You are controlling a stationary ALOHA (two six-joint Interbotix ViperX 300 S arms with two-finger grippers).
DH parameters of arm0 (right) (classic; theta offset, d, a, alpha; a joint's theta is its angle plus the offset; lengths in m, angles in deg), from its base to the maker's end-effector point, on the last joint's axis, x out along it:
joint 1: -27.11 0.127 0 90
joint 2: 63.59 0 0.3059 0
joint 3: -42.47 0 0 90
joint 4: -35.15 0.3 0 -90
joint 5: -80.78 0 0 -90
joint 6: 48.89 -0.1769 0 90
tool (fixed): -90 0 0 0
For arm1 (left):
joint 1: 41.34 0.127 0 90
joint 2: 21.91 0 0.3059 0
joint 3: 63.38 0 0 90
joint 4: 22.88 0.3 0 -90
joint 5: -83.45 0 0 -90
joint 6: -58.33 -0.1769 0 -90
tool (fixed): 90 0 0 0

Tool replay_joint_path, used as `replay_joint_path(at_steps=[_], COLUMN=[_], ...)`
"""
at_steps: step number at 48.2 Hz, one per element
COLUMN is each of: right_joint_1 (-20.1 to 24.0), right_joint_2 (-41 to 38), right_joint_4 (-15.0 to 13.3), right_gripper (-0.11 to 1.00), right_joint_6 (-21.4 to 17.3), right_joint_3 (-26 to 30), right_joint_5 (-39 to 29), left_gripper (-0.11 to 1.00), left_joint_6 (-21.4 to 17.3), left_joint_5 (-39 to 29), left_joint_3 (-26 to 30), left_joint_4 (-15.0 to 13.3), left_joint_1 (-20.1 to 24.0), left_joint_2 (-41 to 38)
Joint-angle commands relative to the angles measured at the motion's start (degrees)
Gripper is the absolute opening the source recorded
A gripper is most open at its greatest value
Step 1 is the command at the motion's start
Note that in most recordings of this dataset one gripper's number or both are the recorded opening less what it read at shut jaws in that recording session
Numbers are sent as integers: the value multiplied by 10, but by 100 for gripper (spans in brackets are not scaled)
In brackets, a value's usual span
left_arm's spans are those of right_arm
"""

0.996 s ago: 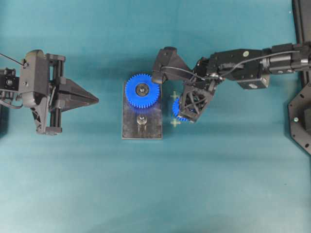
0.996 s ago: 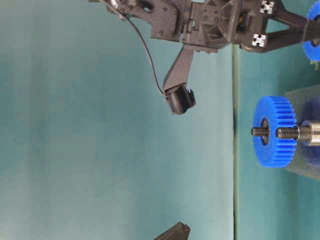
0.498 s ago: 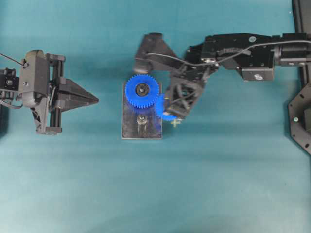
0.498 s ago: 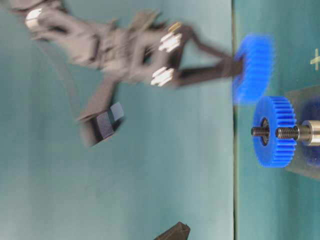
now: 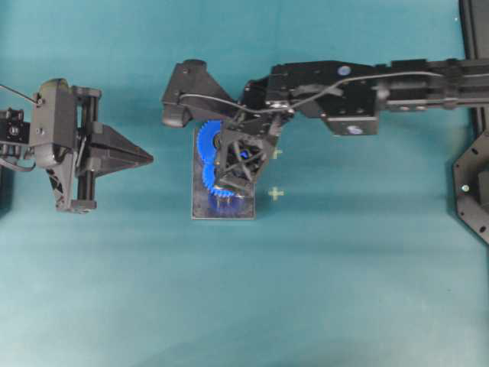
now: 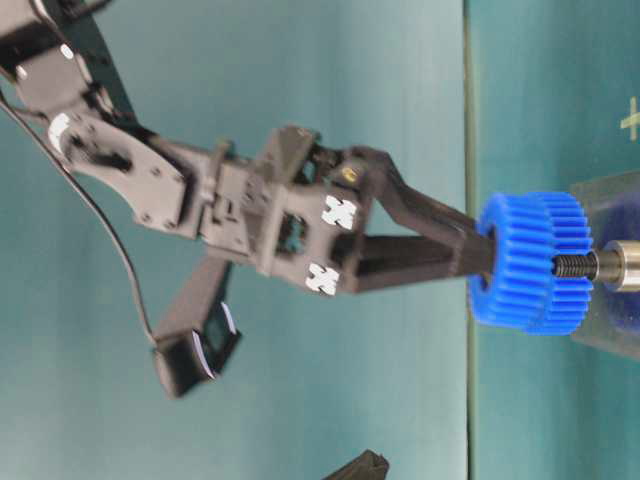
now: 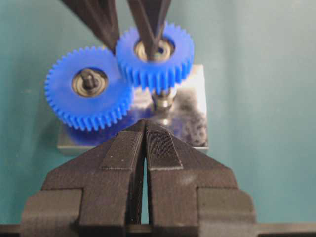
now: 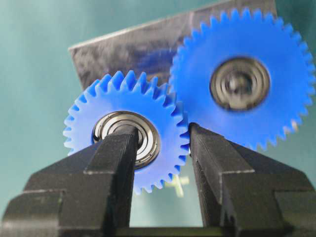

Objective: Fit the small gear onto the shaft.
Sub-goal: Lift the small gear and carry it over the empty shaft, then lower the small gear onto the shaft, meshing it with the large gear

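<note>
The finger of the robot's right gripper covers the small gear's hub (image 7: 165, 49) where the shaft must come through, so the gripper should open and let go of the gear over the shaft's tip (image 6: 572, 266).
My right gripper (image 5: 229, 182) reaches across over the dark grey plate (image 5: 246, 210), shut on the small gear (image 8: 126, 133). One finger (image 8: 116, 153) sits at the gear's bearing hub and the other (image 8: 210, 148) is against its teeth. In the table-level view the small gear (image 6: 515, 262) hangs level just above the threaded tip of the shaft (image 6: 580, 265), roughly in line with it. The left wrist view shows the small gear (image 7: 155, 54) over the shaft (image 7: 163, 98). The larger blue gear (image 7: 89, 86) sits on the plate beside it. My left gripper (image 5: 149, 158) is shut and empty, left of the plate.
Yellow cross marks (image 5: 276, 193) lie on the teal table right of the plate. A black frame (image 5: 474, 191) stands at the right edge. The right arm's wrist camera (image 6: 190, 350) hangs below the arm.
My right arm has swung left with the small gear, from right of the plate to over the plate above the shaft. The left arm has not moved.
</note>
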Motion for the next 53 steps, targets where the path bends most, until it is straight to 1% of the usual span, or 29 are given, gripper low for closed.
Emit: replay_joint_path(at_steps=[1,11,31,53], right_joint_1=[3,5,14,14], right_joint_2=[1,-9,-13,-19], right_joint_4=[2,2,2,4], right_gripper=[36,36,36,36], right_joint_6=[3,3,2,1], right_joint_3=[19,25,26,29], right_joint_5=[-5,-20,-22,-21], left_gripper=[0,0,0,0], left_joint_6=[1,1,0,1], left_joint_5=[4,4,5,5], left_joint_3=[4,3,1,1], left_joint_4=[2,2,2,2], left_joint_1=[0,0,0,0], left_joint_2=[6,8,8,8])
